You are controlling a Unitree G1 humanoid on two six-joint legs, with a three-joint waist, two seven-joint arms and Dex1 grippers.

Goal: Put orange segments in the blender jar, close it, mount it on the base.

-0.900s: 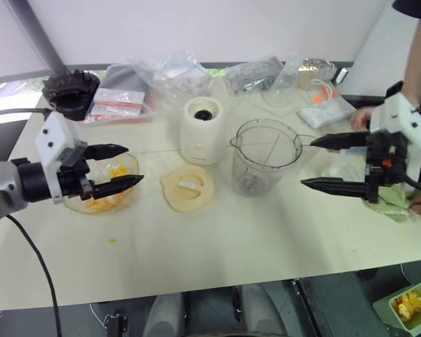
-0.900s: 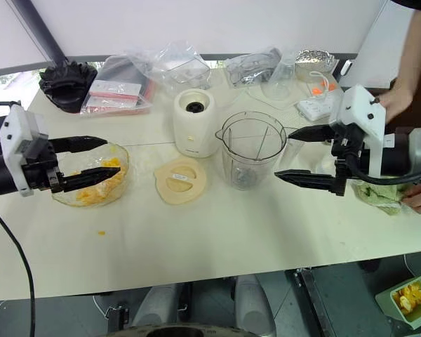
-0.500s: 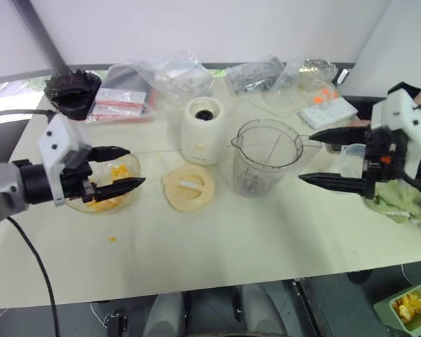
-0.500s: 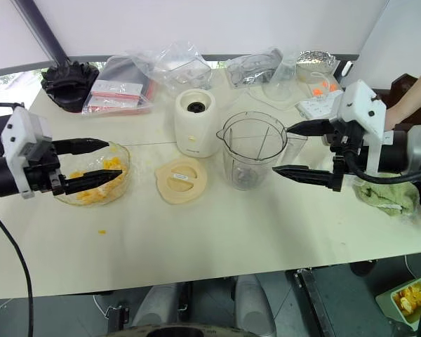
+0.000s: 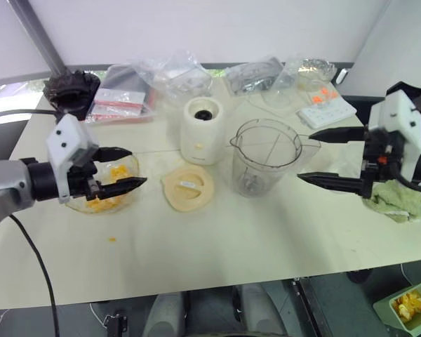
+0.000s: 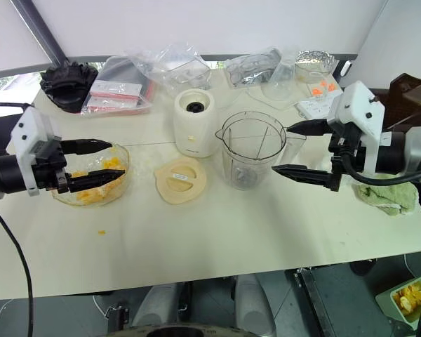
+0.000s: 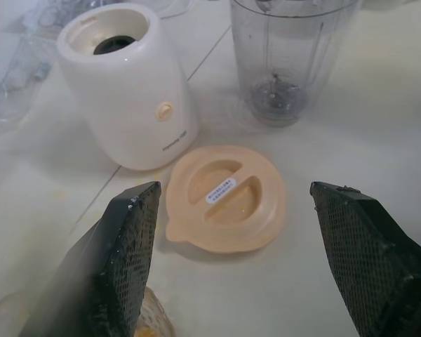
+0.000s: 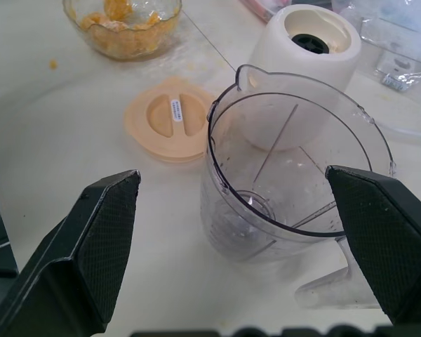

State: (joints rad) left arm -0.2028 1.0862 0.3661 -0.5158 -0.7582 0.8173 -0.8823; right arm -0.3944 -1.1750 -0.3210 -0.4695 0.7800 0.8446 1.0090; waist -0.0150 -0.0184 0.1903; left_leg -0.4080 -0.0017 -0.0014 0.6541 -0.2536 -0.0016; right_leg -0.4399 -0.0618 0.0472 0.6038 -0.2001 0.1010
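Observation:
My left gripper should keep turning its open fingers down into the bowl (image 5: 116, 170) until they straddle a segment, as the orange segments (image 5: 104, 205) lie uncovered beneath them.
The orange segments (image 5: 107, 188) lie in a clear glass bowl (image 5: 130, 168) at the table's left. My left gripper (image 5: 137, 166) hovers open over that bowl, one finger above its far rim and one above its middle, with nothing between them. The blender jar (image 5: 266, 160) stands upright and empty at mid-table, its dark blades (image 8: 255, 204) visible at the bottom. Just behind and left of it stands the cream base (image 5: 202, 131), its black socket facing up. My right gripper (image 5: 304, 154) is open just right of the jar, not touching it.
A peach round lid (image 5: 188, 188) lies flat in front of the base. Plastic bags (image 5: 175, 77), a black item (image 5: 71, 91) and a white power strip (image 5: 326, 111) line the back edge. A green cloth (image 5: 400, 200) lies at far right. One orange bit (image 5: 112, 239) sits on the table.
The person's arm and hand at the right edge have withdrawn from view. Both grippers hold nearly the same places and stay open.

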